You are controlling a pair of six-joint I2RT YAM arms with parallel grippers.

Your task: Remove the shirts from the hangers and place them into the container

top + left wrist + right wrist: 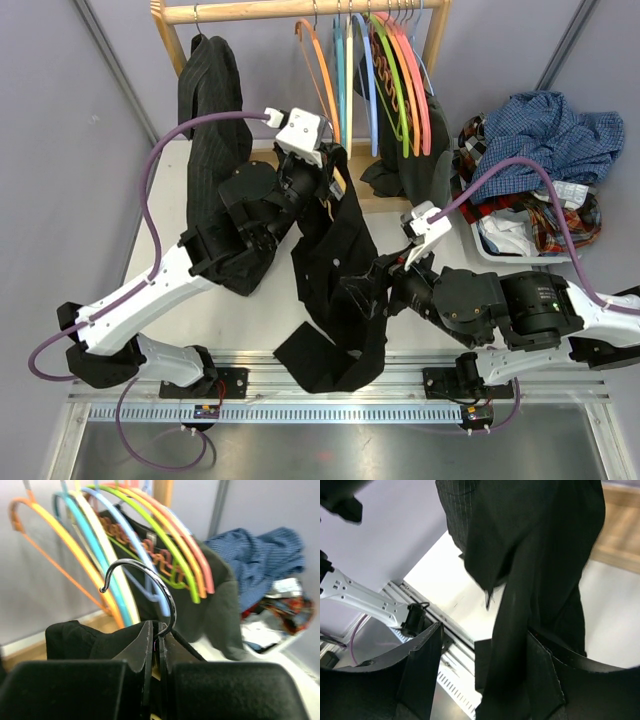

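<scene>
The black shirt still sits over its hanger (pixel 345 208). My right gripper should grip the hanging strip (pixel 511 647) while my left gripper pulls the hanger away.
A plain black shirt (pixel 340 260) hangs from its hanger, whose metal hook (pixel 150 577) sticks up above my left gripper (pixel 156 630). That gripper (pixel 328 185) is shut on the base of the hook, above the table in front of the rail. My right gripper (pixel 385 285) stands open lower down. A strip of the black shirt (pixel 515 605) hangs between its fingers, lying against the right finger (pixel 545 680). A dark pinstriped shirt (pixel 208 110) hangs at the rail's left end. The blue checked shirt (pixel 555 130) lies heaped on the white container (pixel 487 243) at the right.
Several coloured empty hangers (pixel 400 80) hang on the wooden rail (pixel 260 10), with a plain dark garment (pixel 220 610) behind them. Other checked clothes fill the container. The black shirt's tail reaches the metal track (pixel 340 395) at the near edge.
</scene>
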